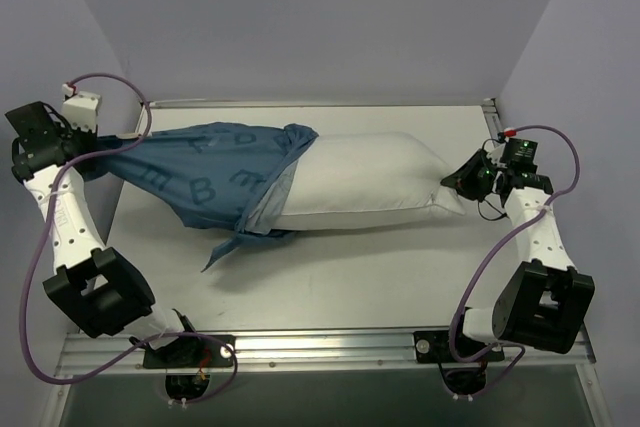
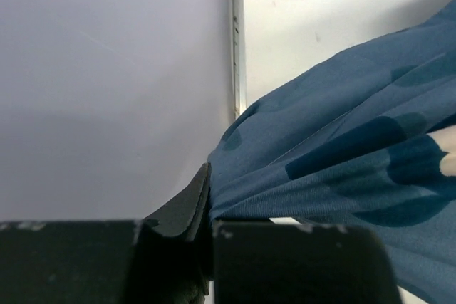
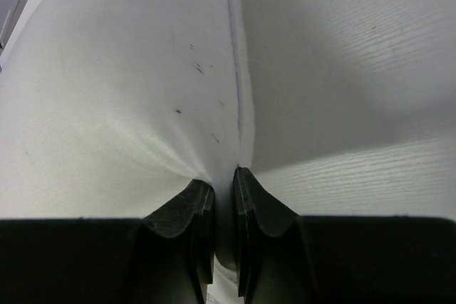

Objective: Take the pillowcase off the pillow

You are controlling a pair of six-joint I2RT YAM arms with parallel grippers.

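Observation:
The pillowcase stretches taut to the wall, still (image 1: 272,185) around the pillow, so my left gripper should lift the pillowcase's end while my right gripper takes the pillow's middle (image 1: 368,175).
The white pillow (image 1: 365,179) lies across the middle of the table, its left part inside the dark blue lettered pillowcase (image 1: 195,175). The pillowcase is stretched taut toward the far left, its open end bunched around the pillow's middle. My left gripper (image 1: 88,152) is shut on the pillowcase's closed end, seen in the left wrist view (image 2: 208,201) with blue fabric (image 2: 335,161) pinched between the fingers. My right gripper (image 1: 452,185) is shut on the pillow's right end, and the right wrist view (image 3: 224,183) shows white fabric (image 3: 142,105) clamped between its fingers.
The white table (image 1: 330,282) has grey walls close on the left and right. A metal rail (image 1: 320,347) runs along the near edge by the arm bases. The table's left edge strip (image 2: 236,40) shows in the left wrist view.

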